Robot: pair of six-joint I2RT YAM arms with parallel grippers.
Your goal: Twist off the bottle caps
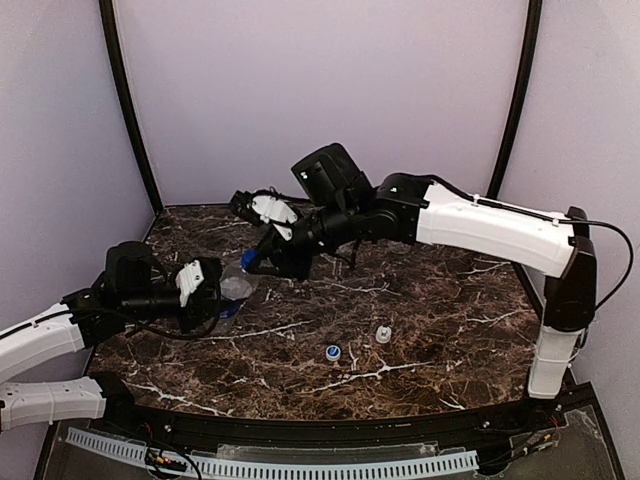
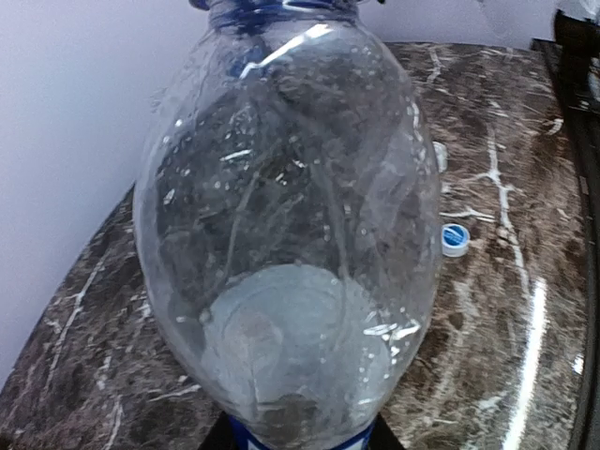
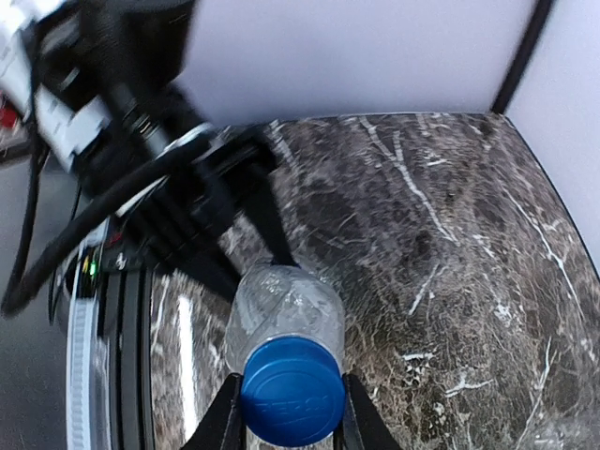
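Note:
My right gripper's fingers are on both sides of the dark blue cap [image 1: 249,259] while my left gripper is holding the bottle [image 1: 236,286]. I should keep turning until the end of the stroke and then let go.
My left gripper [image 1: 213,293] is shut on the labelled middle of a clear, round, blue-labelled bottle [image 1: 237,284] and holds it on its side above the table. The bottle fills the left wrist view [image 2: 286,216]. My right gripper [image 3: 289,417] is shut on its dark blue cap [image 3: 291,389], one finger on each side; the top view shows it too [image 1: 262,262]. A pale blue-and-white cap [image 1: 332,352] and a white cap [image 1: 383,334] lie loose on the table.
The dark marble table [image 1: 440,320] has pale walls behind and at both sides. The right arm [image 1: 480,225] reaches across from the right, above the table's middle. The blue-and-white cap also shows in the left wrist view [image 2: 456,239].

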